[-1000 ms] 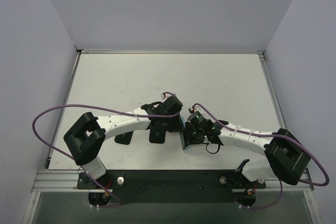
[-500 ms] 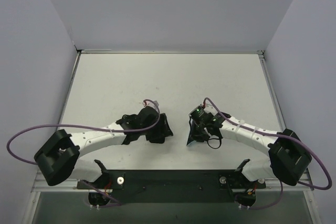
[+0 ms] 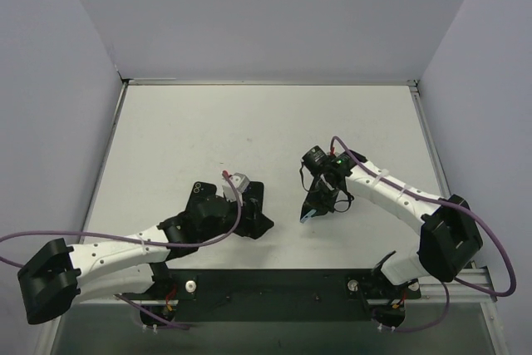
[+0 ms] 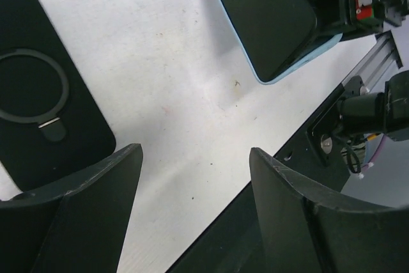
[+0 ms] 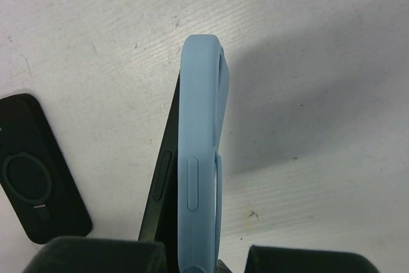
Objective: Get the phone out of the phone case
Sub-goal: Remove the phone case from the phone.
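The phone's dark side [image 5: 161, 176] is clear of the light blue case. My left gripper should keep going toward the phone's lifted end [image 4: 295, 54] until its fingers close there.
The phone sits in a light blue phone case [image 5: 199, 158], held on edge above the table. My right gripper [image 5: 204, 257] is shut on it. The phone's dark side [image 5: 161, 183] with a button stands out from the case along one long edge. In the top view my right gripper [image 3: 320, 197] holds it near the table's middle. From the left wrist the phone's dark screen [image 4: 265, 17] faces the camera inside the blue rim. My left gripper [image 4: 195, 177] is open over bare table, with nothing between its fingers [image 4: 89, 215], well apart from the phone.
A flat black piece with a ring on it [image 4: 38, 119] lies on the white table [image 3: 249, 122], just left of my left fingers; it also shows in the right wrist view [image 5: 38, 190]. The black rail [image 3: 266, 284] runs along the near edge.
My left gripper has opened and drawn back from the phone toward the near left. My right gripper has carried the cased phone slightly right and away, still shut on it.
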`<action>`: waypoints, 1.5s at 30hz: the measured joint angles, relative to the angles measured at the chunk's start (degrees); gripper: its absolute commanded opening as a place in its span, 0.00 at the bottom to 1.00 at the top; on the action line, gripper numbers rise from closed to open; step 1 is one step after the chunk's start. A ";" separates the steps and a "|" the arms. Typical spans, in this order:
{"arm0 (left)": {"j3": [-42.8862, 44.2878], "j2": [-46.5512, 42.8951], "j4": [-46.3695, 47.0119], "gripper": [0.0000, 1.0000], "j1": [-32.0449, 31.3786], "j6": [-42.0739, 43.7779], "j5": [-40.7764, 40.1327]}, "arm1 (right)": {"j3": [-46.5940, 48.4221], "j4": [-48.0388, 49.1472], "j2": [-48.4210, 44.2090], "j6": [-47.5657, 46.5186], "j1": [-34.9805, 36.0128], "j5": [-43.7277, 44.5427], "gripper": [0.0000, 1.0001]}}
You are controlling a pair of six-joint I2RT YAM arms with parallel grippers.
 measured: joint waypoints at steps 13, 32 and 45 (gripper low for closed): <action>9.70 15.74 7.50 0.75 -9.99 5.22 -11.23 | 0.85 -2.93 0.00 0.85 -0.02 -4.87 0.00; 15.74 22.77 9.88 0.64 -15.78 9.75 -21.66 | 0.59 -2.89 -1.42 1.29 -0.09 -6.43 0.00; 19.82 26.51 8.22 0.30 -16.90 7.96 -26.56 | 0.59 -0.11 -1.62 2.08 -0.48 -5.62 0.00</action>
